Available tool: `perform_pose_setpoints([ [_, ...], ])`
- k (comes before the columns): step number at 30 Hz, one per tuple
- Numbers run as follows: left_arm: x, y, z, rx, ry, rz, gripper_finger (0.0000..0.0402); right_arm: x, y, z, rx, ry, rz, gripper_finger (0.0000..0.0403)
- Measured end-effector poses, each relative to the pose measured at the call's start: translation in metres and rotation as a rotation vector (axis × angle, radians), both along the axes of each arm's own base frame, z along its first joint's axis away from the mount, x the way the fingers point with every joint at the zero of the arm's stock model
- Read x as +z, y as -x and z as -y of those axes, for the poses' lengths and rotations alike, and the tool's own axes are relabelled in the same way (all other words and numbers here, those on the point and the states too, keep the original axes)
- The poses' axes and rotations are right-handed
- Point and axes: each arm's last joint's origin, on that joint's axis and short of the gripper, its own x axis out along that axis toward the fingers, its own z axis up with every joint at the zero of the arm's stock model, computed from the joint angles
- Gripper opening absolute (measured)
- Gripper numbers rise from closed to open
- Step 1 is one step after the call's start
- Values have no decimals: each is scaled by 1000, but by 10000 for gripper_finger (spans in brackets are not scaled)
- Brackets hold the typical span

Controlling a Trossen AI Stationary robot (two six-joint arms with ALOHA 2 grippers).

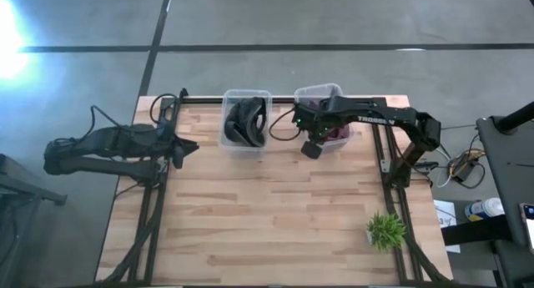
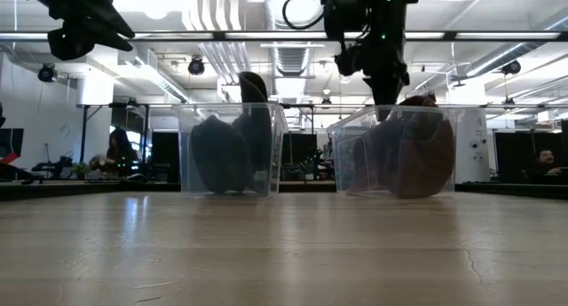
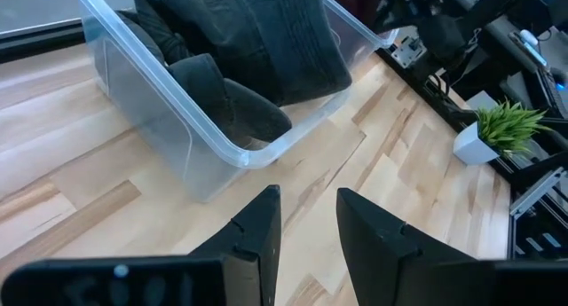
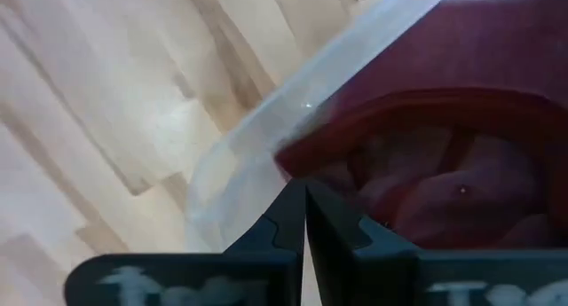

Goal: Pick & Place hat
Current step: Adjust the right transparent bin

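The maroon hat's bin is standing crooked, with its far rim (image 1: 319, 88) past the table's edge. Next, my right gripper pulls that bin back until it is square with the dark hats' bin (image 1: 246, 121).
Two clear bins stand at the table's far edge. The left bin (image 1: 244, 121) (image 3: 222, 137) holds dark hats (image 3: 257, 49) (image 2: 222, 151). The right bin (image 1: 324, 100) (image 2: 395, 151) holds maroon hats (image 4: 444, 164) (image 2: 417, 155). My right gripper (image 4: 304, 200) (image 2: 388, 102) is shut and points down at the right bin's near rim (image 4: 257, 137), by the edge of a maroon hat. My left gripper (image 3: 306, 208) (image 1: 188, 148) is open and hovers above the table near its left edge, facing the left bin. My right gripper's shut fingertips (image 4: 293, 204) stand right over the bin's rim and the maroon hat's edge (image 4: 319, 146). Nothing shows between the fingers. I cannot tell whether they touch the hat or the rim.
A small potted plant (image 1: 385, 229) (image 3: 501, 129) stands near the table's right near corner. Bare wood (image 1: 267, 213) spreads in front of both bins. The arm frames run along the table's left and right sides.
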Motion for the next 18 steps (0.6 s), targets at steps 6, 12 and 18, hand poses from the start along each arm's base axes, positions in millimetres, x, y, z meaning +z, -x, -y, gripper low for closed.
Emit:
perform_pose_setpoints([
  [6,0,0,0,-1,0,0,106,8,-6,-6,29,-56,74,9],
  [12,0,0,0,-1,1,0,106,6,-17,-16,56,-104,107,9],
  [18,0,0,0,-2,0,-1,106,8,-28,-27,92,-122,178,9],
])
